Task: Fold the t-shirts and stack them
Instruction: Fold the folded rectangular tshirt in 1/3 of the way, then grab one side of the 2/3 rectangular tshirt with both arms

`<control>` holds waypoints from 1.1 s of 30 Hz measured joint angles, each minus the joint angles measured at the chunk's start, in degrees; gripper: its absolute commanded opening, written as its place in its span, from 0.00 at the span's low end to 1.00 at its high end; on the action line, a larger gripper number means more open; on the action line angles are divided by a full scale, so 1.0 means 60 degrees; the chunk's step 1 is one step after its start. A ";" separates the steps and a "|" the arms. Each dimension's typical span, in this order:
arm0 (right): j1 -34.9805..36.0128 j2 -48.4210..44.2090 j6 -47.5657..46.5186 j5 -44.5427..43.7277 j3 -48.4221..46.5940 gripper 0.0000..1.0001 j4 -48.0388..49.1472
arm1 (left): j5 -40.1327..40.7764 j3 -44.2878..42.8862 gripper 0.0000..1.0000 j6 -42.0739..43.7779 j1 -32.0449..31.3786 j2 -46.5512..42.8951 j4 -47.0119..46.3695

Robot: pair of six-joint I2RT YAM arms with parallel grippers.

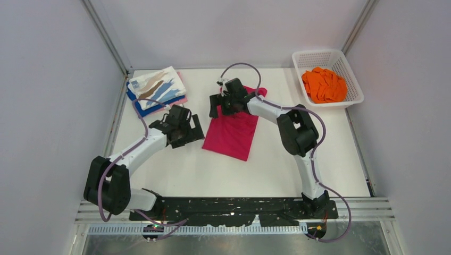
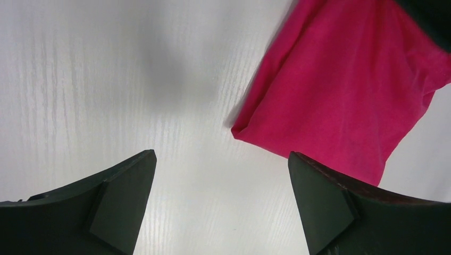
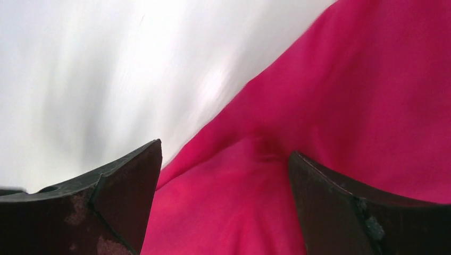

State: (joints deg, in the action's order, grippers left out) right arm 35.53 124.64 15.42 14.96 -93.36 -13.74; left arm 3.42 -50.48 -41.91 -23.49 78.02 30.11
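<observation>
The t-shirt's side edge has doubled layers [image 2: 269,87] along it, so the magenta t-shirt [image 1: 231,135] will stay narrow and bend over into a shorter bundle when the robot folds it.
A bright magenta t-shirt [image 1: 233,134] lies folded into a long strip at the table's middle. My right gripper [image 1: 223,108] hangs over its far end, open, with the magenta cloth [image 3: 319,106] below and between the fingers but not pinched. My left gripper [image 1: 190,133] stands open just left of the strip, over bare table. In the left wrist view the shirt's [image 2: 345,95] near corner lies ahead of the right finger. A folded stack sits at the back left, with a white streaked t-shirt [image 1: 158,85] on top of a blue one [image 1: 139,108] and a pale pink one [image 1: 182,99]. An orange t-shirt [image 1: 324,85] lies in the basket.
A white plastic lattice basket [image 1: 328,56] stands at the back right corner. Grey walls and metal frame posts close in the table on the left, right and back. The arm bases sit on a black plate [image 1: 234,210] at the near edge.
</observation>
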 measured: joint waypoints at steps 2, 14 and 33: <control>-0.0259 0.0229 -0.0018 -0.0219 -0.0495 0.95 -0.0033 | -0.0095 0.0036 1.00 -0.0022 0.0000 0.0004 -0.0098; -0.0678 -0.3271 -0.0521 -0.1009 0.3115 0.95 0.0568 | -0.1246 0.0113 0.70 -0.0240 0.0000 0.1096 -0.1035; -0.0361 -0.9694 -0.0415 -0.1778 0.9278 0.96 0.2022 | -0.2452 0.0291 0.01 -0.0889 0.0000 0.2597 -0.2404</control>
State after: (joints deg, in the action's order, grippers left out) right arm 33.36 66.48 12.93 4.29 -37.69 -1.61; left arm -11.29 -48.73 -47.24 -23.49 93.60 15.68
